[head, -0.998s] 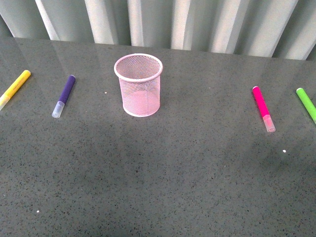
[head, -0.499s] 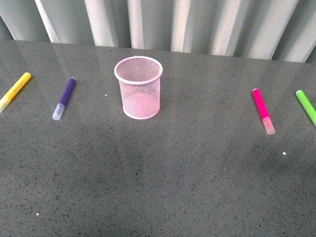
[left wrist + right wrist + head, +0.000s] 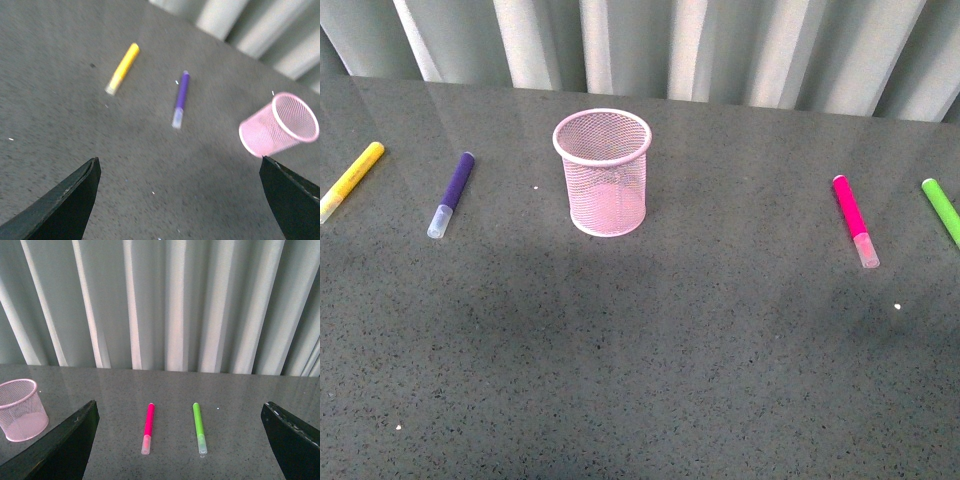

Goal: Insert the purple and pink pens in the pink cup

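The purple pen [image 3: 451, 195] will lean against the cup's rim when the robot lowers it in, because the pink cup's opening [image 3: 602, 137] is much wider than the pen.
The pink cup [image 3: 605, 180] stands upright at the table's middle back, with nothing showing inside it. The purple pen [image 3: 452, 193] lies to its left and the pink pen [image 3: 854, 219] far to its right, both with pale caps toward the front. Neither arm shows in the front view. My left gripper [image 3: 178, 160] hangs open above bare table, short of the purple pen [image 3: 180, 98] and the cup [image 3: 277, 125]. Open too, my right gripper [image 3: 180, 403] is raised before the pink pen [image 3: 148, 427], with the cup [image 3: 20, 410] off to one side.
A yellow marker [image 3: 350, 178] lies at the left edge beyond the purple pen. At the right edge, beside the pink pen, is a green marker [image 3: 942, 210]. A pleated grey curtain [image 3: 720, 45] closes off the back of the dark speckled table [image 3: 650, 350].
Pens and cup keep their places on the table. The front view only wobbles slightly up and down.
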{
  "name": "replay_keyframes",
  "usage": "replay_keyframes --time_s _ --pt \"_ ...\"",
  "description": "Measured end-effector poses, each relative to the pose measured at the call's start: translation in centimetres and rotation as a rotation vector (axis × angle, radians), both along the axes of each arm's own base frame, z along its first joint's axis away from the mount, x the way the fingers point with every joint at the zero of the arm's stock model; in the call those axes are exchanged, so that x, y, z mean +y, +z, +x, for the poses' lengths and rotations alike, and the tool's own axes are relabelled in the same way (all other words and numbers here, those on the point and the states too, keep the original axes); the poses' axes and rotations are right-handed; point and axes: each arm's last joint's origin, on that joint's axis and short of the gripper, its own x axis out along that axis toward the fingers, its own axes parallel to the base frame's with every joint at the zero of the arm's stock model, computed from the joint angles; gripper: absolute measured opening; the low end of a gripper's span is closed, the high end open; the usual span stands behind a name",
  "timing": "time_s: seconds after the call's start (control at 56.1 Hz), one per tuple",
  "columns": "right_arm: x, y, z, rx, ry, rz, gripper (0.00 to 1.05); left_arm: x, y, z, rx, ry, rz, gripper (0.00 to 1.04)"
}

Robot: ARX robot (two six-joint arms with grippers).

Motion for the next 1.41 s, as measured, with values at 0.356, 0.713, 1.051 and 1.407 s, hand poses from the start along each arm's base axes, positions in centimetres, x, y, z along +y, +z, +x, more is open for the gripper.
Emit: replay_keyframes --time_s 0.356,0.713,1.051,1.407 --pt "0.0 0.0 0.0 0.0 0.0 0.0 0.98 0.7 1.0 12.3 0.341 -0.074 -0.069 0.98" --pt "0.0 0.0 0.0 0.0 0.0 0.0 0.98 -2.6 -0.6 23.2 0.489 -0.287 0.082 0.98" --pt "0.0 0.0 0.0 0.0 0.0 0.0 0.98 -3.7 -4.4 27.4 0.578 -0.385 0.23 0.98" --pt "0.0 0.0 0.0 0.0 0.0 0.0 0.98 -4.8 -6.6 30.6 0.634 -0.422 0.288 0.98"
